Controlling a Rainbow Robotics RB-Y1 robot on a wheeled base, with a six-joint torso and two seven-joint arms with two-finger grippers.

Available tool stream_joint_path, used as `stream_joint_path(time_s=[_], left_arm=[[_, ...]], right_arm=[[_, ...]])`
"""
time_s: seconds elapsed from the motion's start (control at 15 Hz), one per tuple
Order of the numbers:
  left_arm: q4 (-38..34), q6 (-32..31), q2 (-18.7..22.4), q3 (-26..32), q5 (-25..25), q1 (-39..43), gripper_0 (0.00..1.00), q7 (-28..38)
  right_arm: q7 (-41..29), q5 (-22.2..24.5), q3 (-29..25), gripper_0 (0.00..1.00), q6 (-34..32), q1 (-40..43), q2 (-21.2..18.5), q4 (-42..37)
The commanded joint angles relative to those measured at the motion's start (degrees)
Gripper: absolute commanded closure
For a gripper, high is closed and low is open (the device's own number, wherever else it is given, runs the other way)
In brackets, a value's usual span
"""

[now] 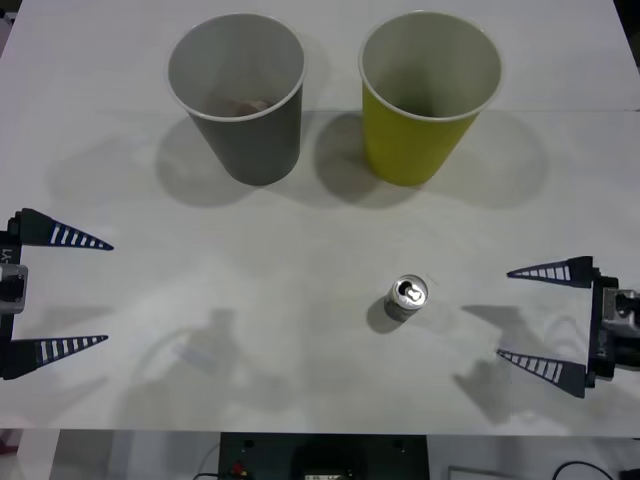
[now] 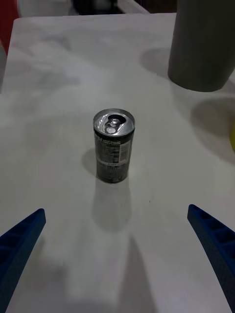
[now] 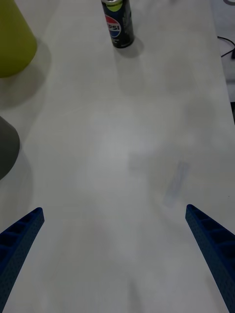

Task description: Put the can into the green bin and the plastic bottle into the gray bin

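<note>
My gripper should expect the can (image 1: pixel 406 299) to be empty and stay dry as I tip it over the green bin, because the drinking hole (image 2: pixel 118 119) is already open.
The can (image 1: pixel 407 297) stands upright on the white table, right of centre, its pull-tab top up; it also shows in the right wrist view (image 2: pixel 113 146) and the left wrist view (image 3: pixel 118 24). My right gripper (image 1: pixel 503 312) is open, a short way to the can's right, pointing at it. At the table's left side my left gripper (image 1: pixel 108 292) is open, far from the can. At the back stand the gray bin (image 1: pixel 255 140) on the left and the green bin (image 1: pixel 420 130) on the right. The plastic bottle is hidden; a dim brownish shape lies in the gray bin's bottom.
The white table (image 1: pixel 300 230) ends at a front edge just below both grippers, with dark equipment and cables (image 1: pixel 320 460) under it. A faint clear patch (image 3: pixel 176 183) lies on the tabletop ahead of the left gripper.
</note>
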Motion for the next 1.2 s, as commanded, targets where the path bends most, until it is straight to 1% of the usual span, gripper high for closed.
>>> stream_joint_path(time_s=[0.07,0.13,0.27,0.47,0.67,0.87,1.2], left_arm=[[0.00,0.00,0.00,0.00,0.00,0.00,0.00,0.00],[0.00,0.00,0.00,0.00,0.00,0.00,0.00,0.00],[0.00,0.00,0.00,0.00,0.00,0.00,0.00,0.00],[0.00,0.00,0.00,0.00,0.00,0.00,0.00,0.00],[0.00,0.00,0.00,0.00,0.00,0.00,0.00,0.00],[0.00,0.00,0.00,0.00,0.00,0.00,0.00,0.00],[0.00,0.00,0.00,0.00,0.00,0.00,0.00,0.00]], right_arm=[[7.03,-3.92,3.86,0.00,-0.72,-2.33,0.68,5.84],[9.22,-4.71,4.66,0.00,-1.33,-3.38,1.21,7.95],[11.86,-4.89,5.09,0.00,-4.14,-5.67,2.71,12.08],[13.18,-4.97,5.71,0.00,-10.03,-10.59,6.31,21.75],[14.15,-4.97,5.80,0.00,-11.88,-14.01,10.09,27.81],[15.11,-4.97,6.24,0.00,-11.88,-16.21,13.08,31.77],[16.08,-4.89,6.85,0.00,-9.86,-17.00,16.68,32.47]])
